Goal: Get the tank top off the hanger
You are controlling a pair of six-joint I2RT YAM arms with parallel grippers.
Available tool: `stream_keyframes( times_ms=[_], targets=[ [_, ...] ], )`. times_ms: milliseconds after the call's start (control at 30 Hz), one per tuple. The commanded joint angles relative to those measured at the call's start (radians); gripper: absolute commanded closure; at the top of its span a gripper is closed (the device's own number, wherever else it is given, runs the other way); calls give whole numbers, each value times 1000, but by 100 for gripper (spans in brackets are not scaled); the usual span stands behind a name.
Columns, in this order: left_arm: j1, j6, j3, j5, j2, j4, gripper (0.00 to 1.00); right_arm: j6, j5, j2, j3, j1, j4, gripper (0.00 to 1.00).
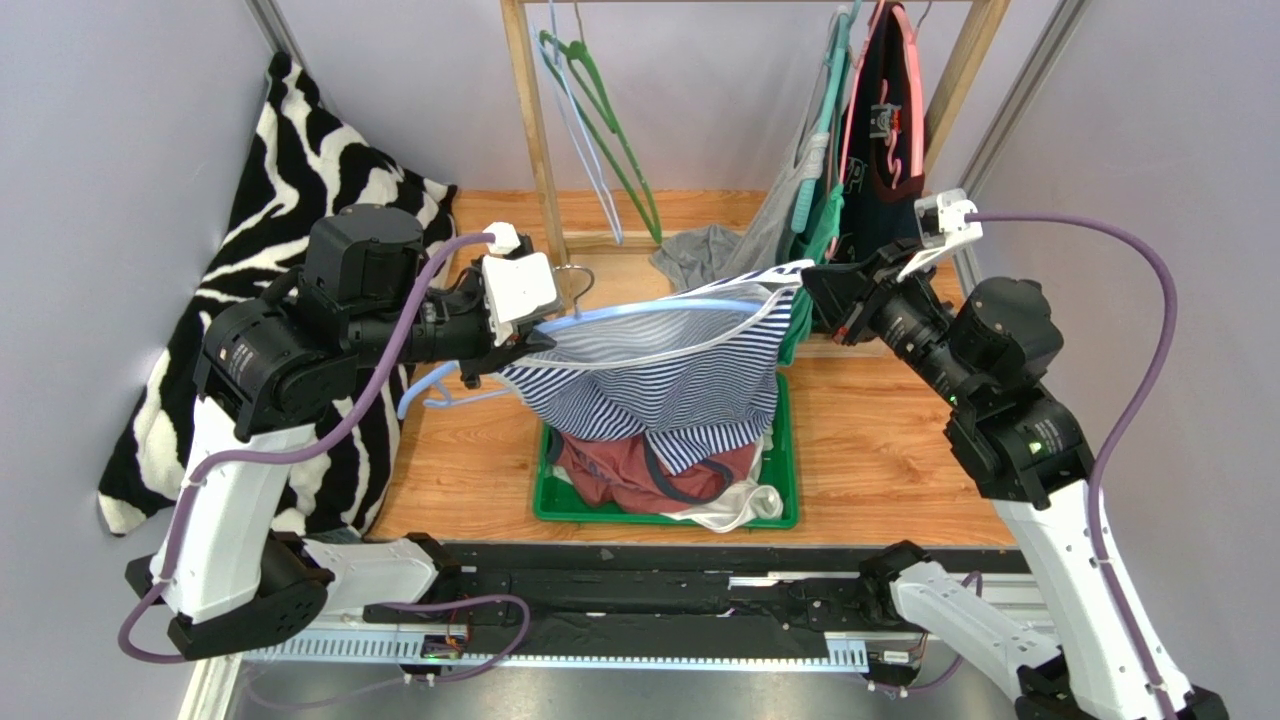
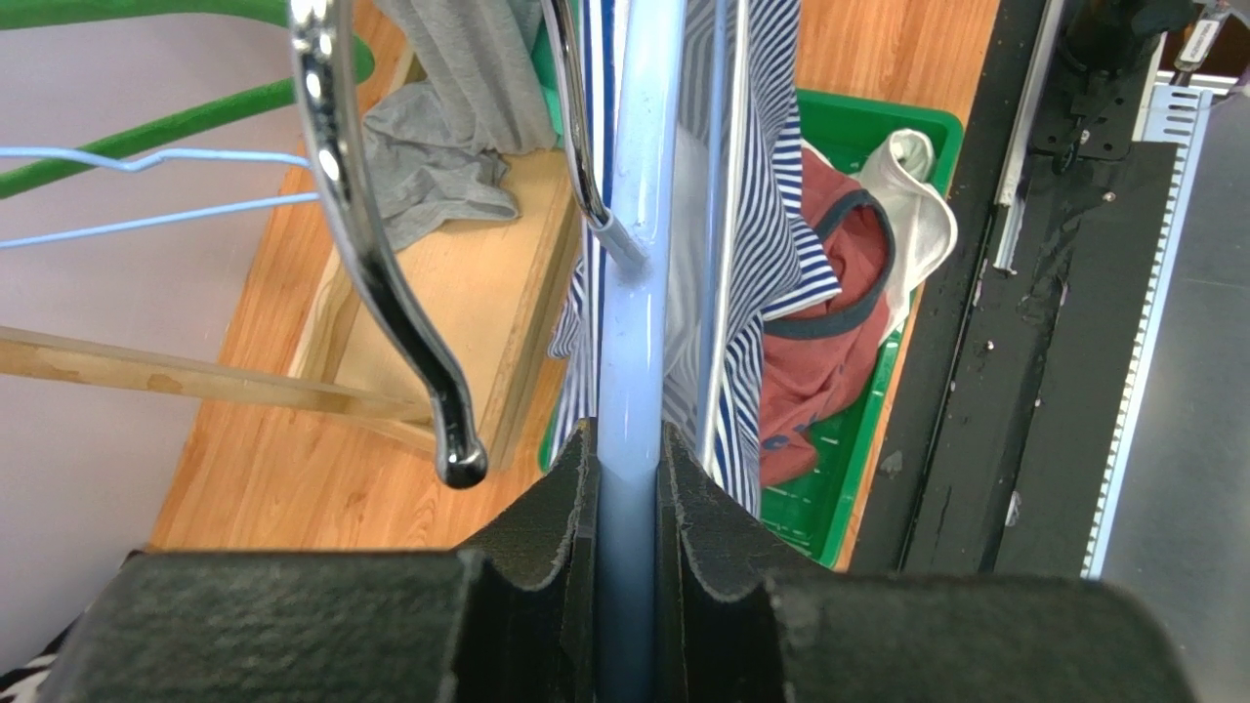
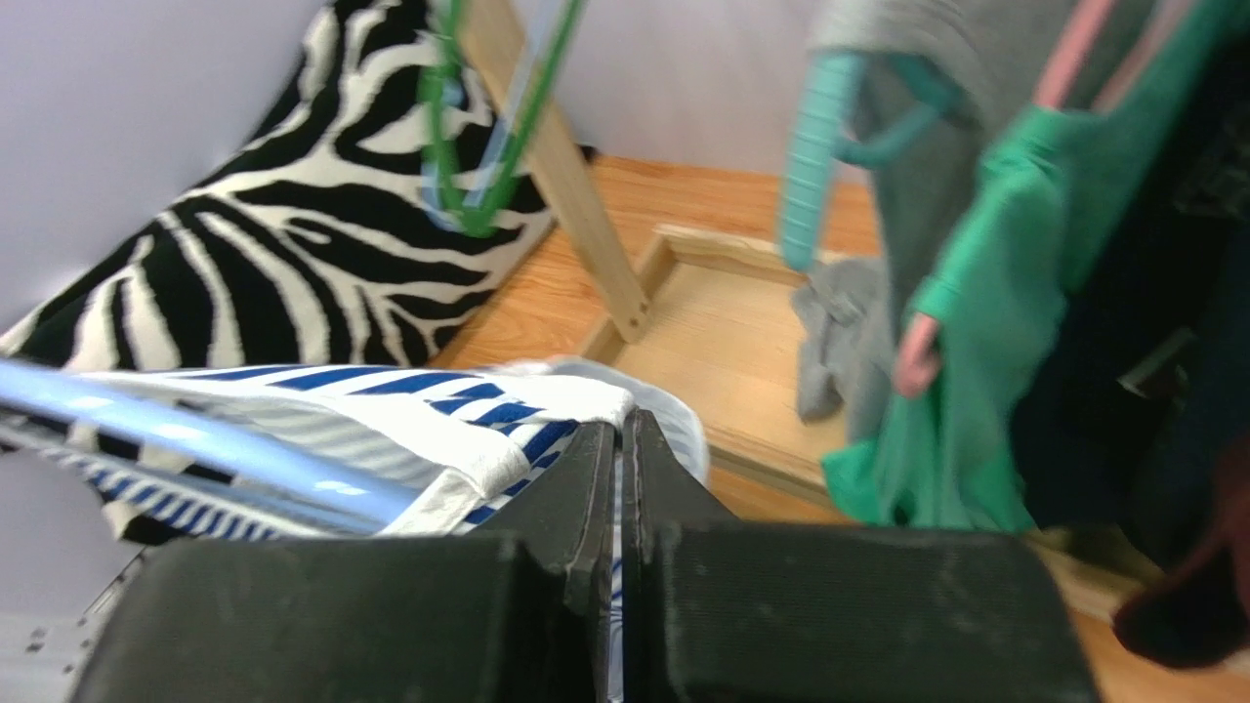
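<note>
My right gripper is pinching the tank top's white edge (image 1: 789, 276) past the hanger's tip (image 1: 757, 306). It should keep lowering the white edge until the edge is clear of the hanger's tip, and then let go.
A blue-and-white striped tank top (image 1: 676, 375) hangs on a light blue hanger (image 1: 631, 315), stretched in the air between both arms above a green bin. My left gripper (image 1: 526, 348) is shut on the hanger's arm (image 2: 641, 293), which runs straight through the jaws at the left gripper (image 2: 628, 440). The hanger's chrome hook (image 2: 367, 249) curves off to the left. My right gripper (image 1: 804, 293) is shut on the tank top's white-edged fabric (image 3: 440, 403) at its right end. In the right wrist view a thin strip of striped cloth sits pinched in the right gripper (image 3: 619, 425), and the hanger (image 3: 191, 440) lies to the left.
The green bin (image 1: 601, 516) below holds a red garment (image 1: 631, 458) and a white one. A wooden rack (image 1: 534, 120) at the back carries empty green and blue hangers (image 1: 601, 120) and hung clothes (image 1: 864, 135). Zebra-print fabric (image 1: 301, 165) leans at left. A grey cloth (image 1: 699, 255) lies on the rack's base.
</note>
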Motion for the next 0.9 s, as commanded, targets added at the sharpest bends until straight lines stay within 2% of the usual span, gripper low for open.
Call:
stream_keyframes(
  times_ms=[0,133,500,700,867],
  targets=[
    [-4,6,0,20,-35,14,100,55,30,11,-63,-159,-48,100],
    [-3,5,-2,21,-39,14,100,62,3,-1,-127,-226,-59,100],
    [-3,-9,47,-8,-13,32,100,25,5,-68,-241,-228,-135,100],
    [-3,-18,55,-83,-3,56,100,-7,123,-144,-261,-228,-201,100],
    [-3,-23,52,-108,-10,67,100,6,123,-138,-269,-228,-214,100]
  ],
)
